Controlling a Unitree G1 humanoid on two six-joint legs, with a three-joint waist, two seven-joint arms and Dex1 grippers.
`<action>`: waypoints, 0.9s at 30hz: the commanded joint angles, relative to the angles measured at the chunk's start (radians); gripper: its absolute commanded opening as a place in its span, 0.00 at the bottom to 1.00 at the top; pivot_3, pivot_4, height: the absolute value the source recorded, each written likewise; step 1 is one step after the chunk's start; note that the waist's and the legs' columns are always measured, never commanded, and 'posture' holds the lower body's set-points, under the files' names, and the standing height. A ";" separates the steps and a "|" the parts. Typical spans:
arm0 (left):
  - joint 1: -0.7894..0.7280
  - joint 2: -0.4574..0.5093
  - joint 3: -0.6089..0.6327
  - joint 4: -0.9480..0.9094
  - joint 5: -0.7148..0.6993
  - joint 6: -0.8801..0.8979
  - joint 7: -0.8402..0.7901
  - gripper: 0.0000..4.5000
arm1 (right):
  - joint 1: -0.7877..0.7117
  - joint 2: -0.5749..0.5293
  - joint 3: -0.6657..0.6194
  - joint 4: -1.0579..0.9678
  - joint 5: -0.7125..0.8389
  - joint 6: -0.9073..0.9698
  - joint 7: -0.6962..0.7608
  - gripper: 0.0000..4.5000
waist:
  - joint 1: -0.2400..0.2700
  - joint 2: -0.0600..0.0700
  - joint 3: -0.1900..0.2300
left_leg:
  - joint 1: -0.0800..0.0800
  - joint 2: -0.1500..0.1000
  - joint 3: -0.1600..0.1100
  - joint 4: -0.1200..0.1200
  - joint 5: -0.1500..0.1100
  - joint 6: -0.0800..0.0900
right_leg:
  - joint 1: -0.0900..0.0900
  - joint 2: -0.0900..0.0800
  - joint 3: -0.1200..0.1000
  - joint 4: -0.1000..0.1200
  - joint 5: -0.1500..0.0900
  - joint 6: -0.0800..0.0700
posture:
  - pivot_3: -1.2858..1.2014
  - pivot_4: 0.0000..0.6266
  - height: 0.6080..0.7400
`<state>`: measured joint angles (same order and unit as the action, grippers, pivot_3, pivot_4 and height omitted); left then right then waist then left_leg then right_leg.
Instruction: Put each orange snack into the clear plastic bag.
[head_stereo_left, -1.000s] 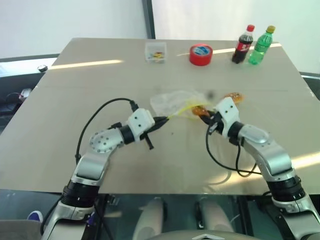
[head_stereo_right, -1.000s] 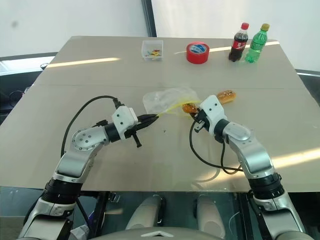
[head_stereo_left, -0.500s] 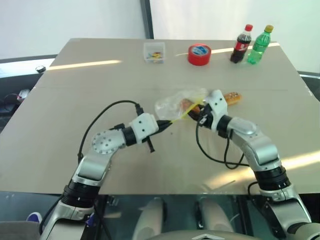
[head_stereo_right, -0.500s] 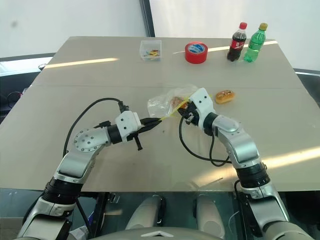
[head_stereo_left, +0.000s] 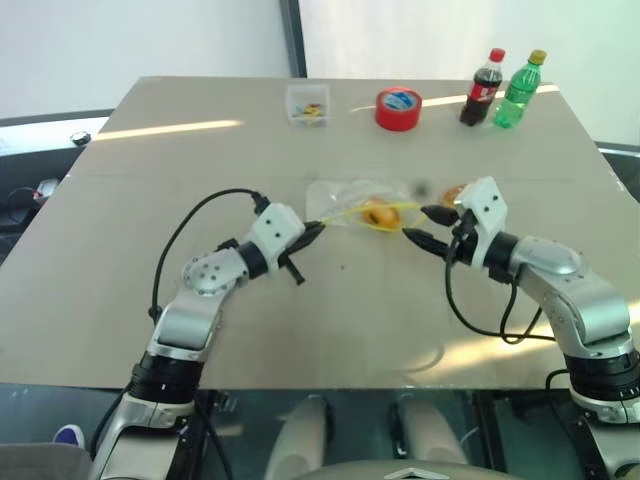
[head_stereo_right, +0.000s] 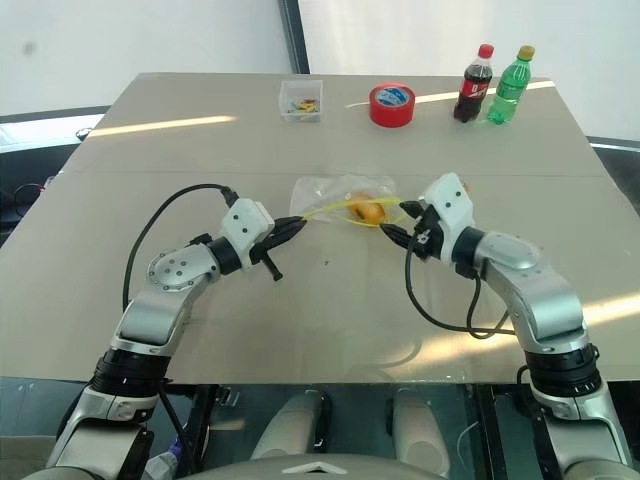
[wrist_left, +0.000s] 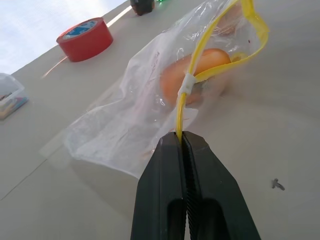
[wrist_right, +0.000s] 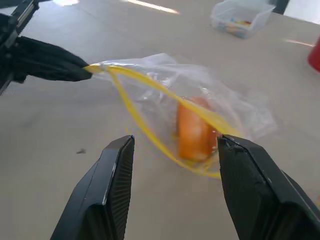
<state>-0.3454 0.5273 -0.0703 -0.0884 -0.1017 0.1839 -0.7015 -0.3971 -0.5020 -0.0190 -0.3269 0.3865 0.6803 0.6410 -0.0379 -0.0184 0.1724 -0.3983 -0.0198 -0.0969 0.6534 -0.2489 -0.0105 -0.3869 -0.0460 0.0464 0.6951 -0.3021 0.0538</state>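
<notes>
My gripper will push the other orange snack in, and the bag's opening (wrist_right: 154, 111) should stay wide open then, because the bag's yellow seal strip (wrist_right: 167, 93) bows apart into a wide loop.
The clear plastic bag (head_stereo_left: 345, 194) lies mid-table, its mouth held open toward the right. My left gripper (wrist_left: 182, 136) is shut on the bag's yellow seal strip (wrist_left: 186, 87). One orange snack (wrist_right: 194, 132) lies inside the bag just behind the strip; it is also seen as the snack (head_stereo_right: 366, 211) in the right eye view. My right gripper (head_stereo_left: 425, 226) stands open just right of the bag mouth, nothing between its fingers. The second orange snack (head_stereo_left: 453, 191) rests on the table behind the right gripper, partly hidden by it.
Along the table's far edge stand a small clear box (head_stereo_left: 310, 103), a red tape roll (head_stereo_left: 399, 107), a cola bottle (head_stereo_left: 483, 88) and a green bottle (head_stereo_left: 523, 90). A black cable loops over the table beside each arm.
My right gripper opened and drew back to the right out of the bag mouth, leaving the snack inside. The left gripper kept its hold on the strip and shifted slightly.
</notes>
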 joint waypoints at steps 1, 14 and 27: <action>-0.004 0.029 0.057 -0.022 -0.003 0.009 0.022 0.00 | -0.084 -0.004 -0.097 0.145 -0.074 -0.033 -0.147 0.73 | -0.003 0.000 0.000 | 0.000 0.000 0.001 0.001 0.000 0.000 | 0.000 0.000 0.001 0.000 0.000 0.000 | 0.52 0.24 1.00; 0.025 0.084 0.119 -0.049 -0.002 0.038 0.054 0.00 | -0.256 0.405 -0.179 0.288 -0.239 0.154 -0.754 0.99 | -0.005 0.000 0.000 | -0.004 0.002 0.008 -0.002 0.002 -0.003 | -0.009 0.001 0.007 0.001 0.000 0.000 | 0.52 0.24 1.00; 0.041 0.081 0.112 -0.089 0.000 0.072 0.061 0.00 | -0.427 0.526 -0.248 0.585 -0.327 0.041 -1.036 0.99 | -0.008 0.000 0.000 | -0.003 0.001 0.008 -0.003 0.000 0.000 | -0.009 0.001 0.007 0.002 0.000 0.000 | 0.52 0.24 1.00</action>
<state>-0.2965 0.6025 0.0296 -0.1395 -0.1008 0.2588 -0.6499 -0.7986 0.0219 -0.2739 0.2442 0.0781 0.7698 -0.3672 -0.0460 -0.0180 0.1723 -0.4010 -0.0185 -0.0891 0.6503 -0.2484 -0.0110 -0.3959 -0.0450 0.0537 0.6976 -0.3017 0.0534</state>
